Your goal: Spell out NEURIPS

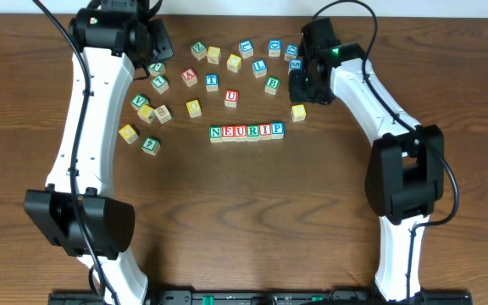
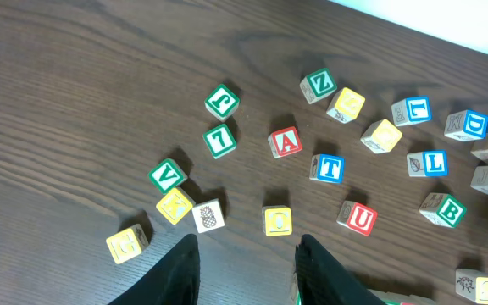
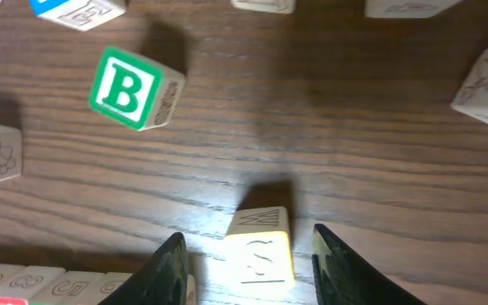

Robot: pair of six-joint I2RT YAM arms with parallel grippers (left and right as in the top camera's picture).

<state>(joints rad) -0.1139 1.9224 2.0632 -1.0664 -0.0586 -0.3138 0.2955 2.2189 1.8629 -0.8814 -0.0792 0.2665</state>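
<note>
The yellow cube is away from the P and behind the line of the row, so my right gripper should pull it beside the P, then push it flush.
Six cubes stand in a row reading N E U R I P in the middle of the table. Up and right of the P end, apart from it, lies a yellow-faced cube. My right gripper hovers just behind it. In the right wrist view this yellow cube sits on the table between the fingers of the right gripper, which is open with a gap on both sides. The row's end shows at bottom left. My left gripper hangs open over the scattered cubes, holding nothing.
Several loose cubes are scattered behind the row: a green B, a red U, a blue T, a red A, a green V and a yellow G. The left arm spans the table's left side.
</note>
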